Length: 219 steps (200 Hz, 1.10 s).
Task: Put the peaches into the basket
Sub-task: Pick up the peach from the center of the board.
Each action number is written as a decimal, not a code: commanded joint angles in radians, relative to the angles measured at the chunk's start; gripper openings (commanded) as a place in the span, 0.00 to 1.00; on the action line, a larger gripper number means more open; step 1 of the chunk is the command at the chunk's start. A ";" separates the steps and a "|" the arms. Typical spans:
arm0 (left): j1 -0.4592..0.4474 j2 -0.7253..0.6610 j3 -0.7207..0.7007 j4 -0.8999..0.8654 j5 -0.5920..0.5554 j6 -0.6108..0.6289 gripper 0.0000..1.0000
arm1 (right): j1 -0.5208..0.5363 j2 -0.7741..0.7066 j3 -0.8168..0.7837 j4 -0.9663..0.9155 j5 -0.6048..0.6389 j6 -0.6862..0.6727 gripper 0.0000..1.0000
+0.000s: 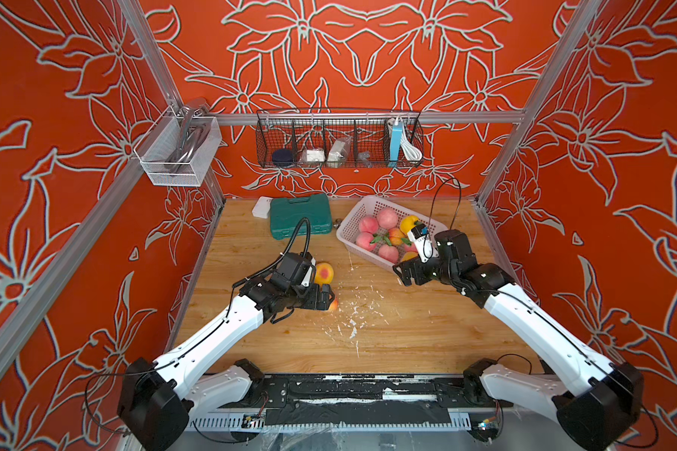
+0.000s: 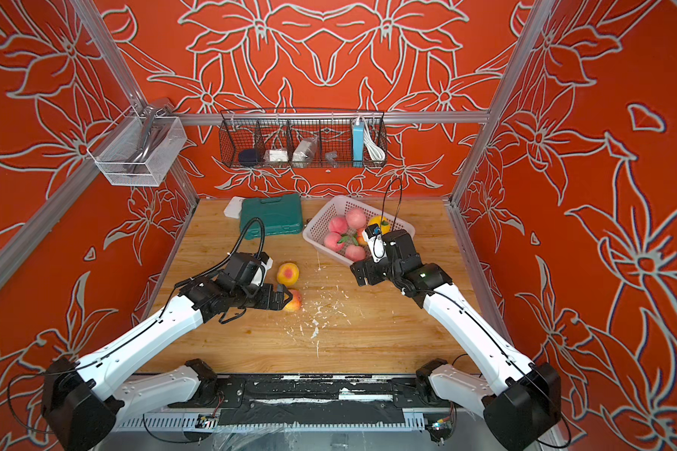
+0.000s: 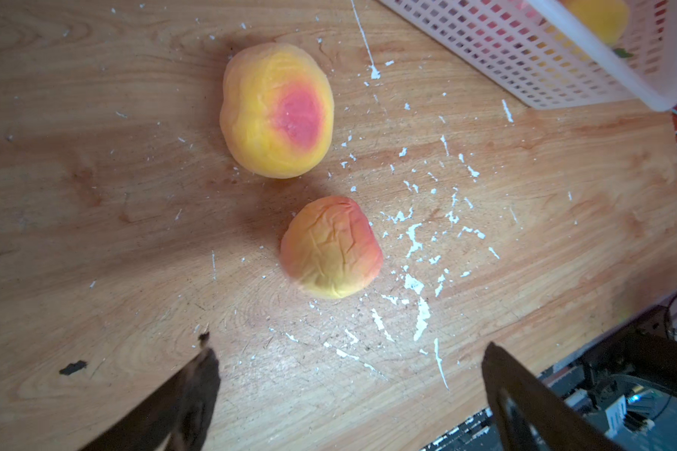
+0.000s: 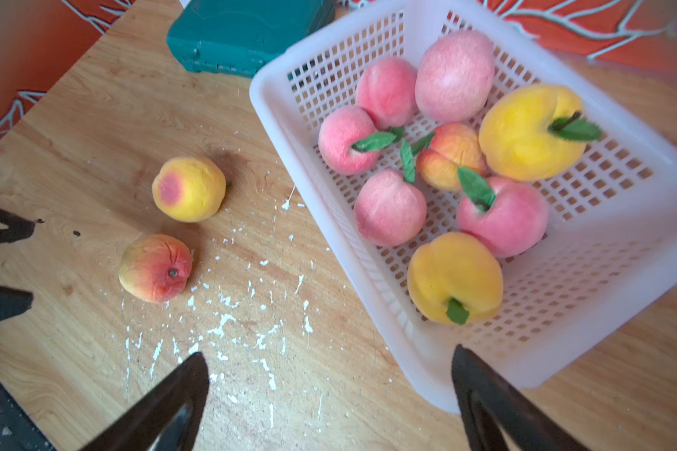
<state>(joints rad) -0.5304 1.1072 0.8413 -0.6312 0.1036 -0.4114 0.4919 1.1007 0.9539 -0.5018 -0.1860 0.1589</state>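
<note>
Next, my left gripper picks up the orange-red peach (image 2: 294,302) and passes it to my right gripper, because the peach is next to my left gripper and far from the basket.
Two peaches lie on the wooden table: a yellow one with a red blush (image 1: 323,273) (image 2: 288,273) (image 3: 276,111) (image 4: 188,188) and a smaller orange-red one (image 1: 333,305) (image 2: 294,302) (image 3: 331,246) (image 4: 155,267). My left gripper (image 1: 328,297) (image 2: 285,293) (image 3: 348,349) is open, above the smaller peach, with nothing between its fingers. The pale pink basket (image 1: 353,219) (image 2: 320,219) (image 4: 274,129) stands at the back right and holds several peaches (image 4: 387,207). My right gripper (image 1: 401,275) (image 2: 357,273) (image 4: 329,353) hangs open and empty over the basket's near corner.
A green tool case (image 1: 301,214) and a small white box (image 1: 262,207) sit at the back of the table. A black wire rack (image 1: 339,140) and a white mesh bin (image 1: 176,152) hang on the walls. White flecks (image 1: 352,324) dot the wood.
</note>
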 commanded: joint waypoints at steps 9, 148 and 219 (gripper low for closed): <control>0.000 0.057 -0.002 0.049 -0.037 -0.023 0.99 | 0.013 -0.042 -0.064 -0.010 -0.056 0.055 0.99; -0.002 0.361 0.017 0.196 0.013 -0.070 0.99 | 0.031 0.010 -0.149 0.110 -0.089 0.089 0.99; -0.002 0.392 0.001 0.234 0.041 -0.065 0.90 | 0.033 0.028 -0.146 0.091 -0.062 0.086 0.99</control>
<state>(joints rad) -0.5304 1.4780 0.8413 -0.4152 0.1291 -0.4725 0.5175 1.1271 0.7822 -0.4042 -0.2626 0.2459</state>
